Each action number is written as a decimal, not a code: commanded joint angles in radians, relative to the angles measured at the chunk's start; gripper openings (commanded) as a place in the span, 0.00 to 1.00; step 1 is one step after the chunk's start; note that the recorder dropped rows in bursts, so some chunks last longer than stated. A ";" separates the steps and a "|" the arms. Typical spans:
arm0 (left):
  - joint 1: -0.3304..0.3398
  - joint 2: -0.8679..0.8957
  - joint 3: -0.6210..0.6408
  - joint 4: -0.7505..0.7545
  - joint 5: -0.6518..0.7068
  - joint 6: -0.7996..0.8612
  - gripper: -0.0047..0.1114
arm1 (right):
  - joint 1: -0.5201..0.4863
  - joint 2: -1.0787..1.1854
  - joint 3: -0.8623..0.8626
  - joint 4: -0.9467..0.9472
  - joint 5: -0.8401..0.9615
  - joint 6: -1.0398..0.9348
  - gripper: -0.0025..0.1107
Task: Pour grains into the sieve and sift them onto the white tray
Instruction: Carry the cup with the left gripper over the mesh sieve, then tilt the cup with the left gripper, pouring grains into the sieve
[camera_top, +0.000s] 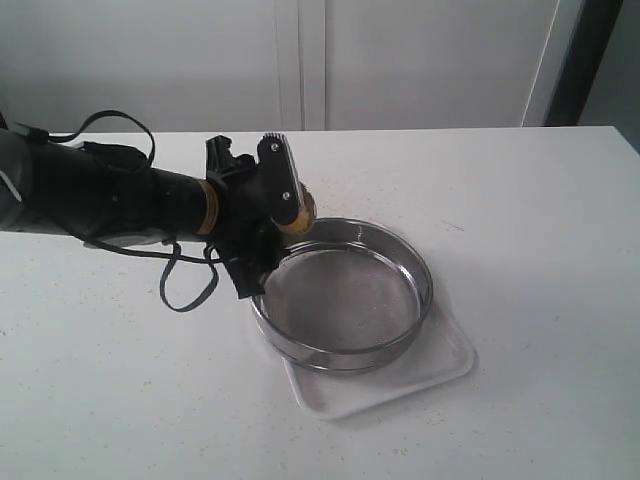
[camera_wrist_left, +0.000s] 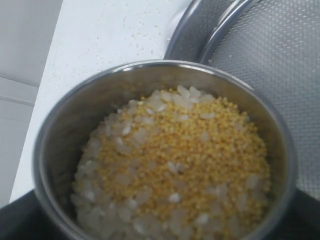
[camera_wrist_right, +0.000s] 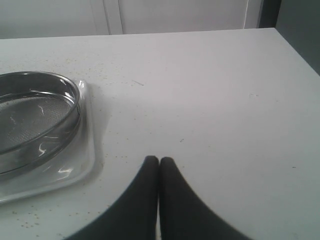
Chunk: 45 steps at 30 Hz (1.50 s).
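Note:
My left gripper should move the steel cup inward over the mesh (camera_top: 342, 298) before it pours out the grains, because the cup is still at the sieve's rim (camera_top: 324, 225).
My left gripper (camera_top: 283, 218) is shut on a small steel cup (camera_wrist_left: 165, 67), held just above the left rim of the sieve (camera_top: 424, 285). The cup is full of grains (camera_wrist_left: 175, 160), yellow granules mixed with pale whitish ones, and stands roughly level. The sieve's mesh (camera_wrist_left: 280, 65) looks bare. It rests on the white tray (camera_top: 445, 362). The right wrist view shows my right gripper (camera_wrist_right: 159, 160) shut on nothing, low over the table, off to one side of the sieve (camera_wrist_right: 30, 115) and tray (camera_wrist_right: 89, 150). It is out of the exterior view.
The white table (camera_top: 520, 200) carries scattered stray grains (camera_wrist_right: 25, 219) around the tray. A black cable (camera_top: 185, 290) loops below the left arm. A white wall and door frame stand behind the table's far edge.

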 joint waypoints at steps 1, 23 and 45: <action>-0.020 -0.011 -0.011 -0.003 0.006 0.052 0.04 | 0.002 -0.004 0.007 0.000 -0.014 0.002 0.02; -0.050 0.008 -0.084 -0.003 0.065 0.216 0.04 | 0.002 -0.004 0.007 0.000 -0.014 0.002 0.02; -0.096 0.060 -0.093 -0.003 0.121 0.370 0.04 | 0.002 -0.004 0.007 0.000 -0.014 0.002 0.02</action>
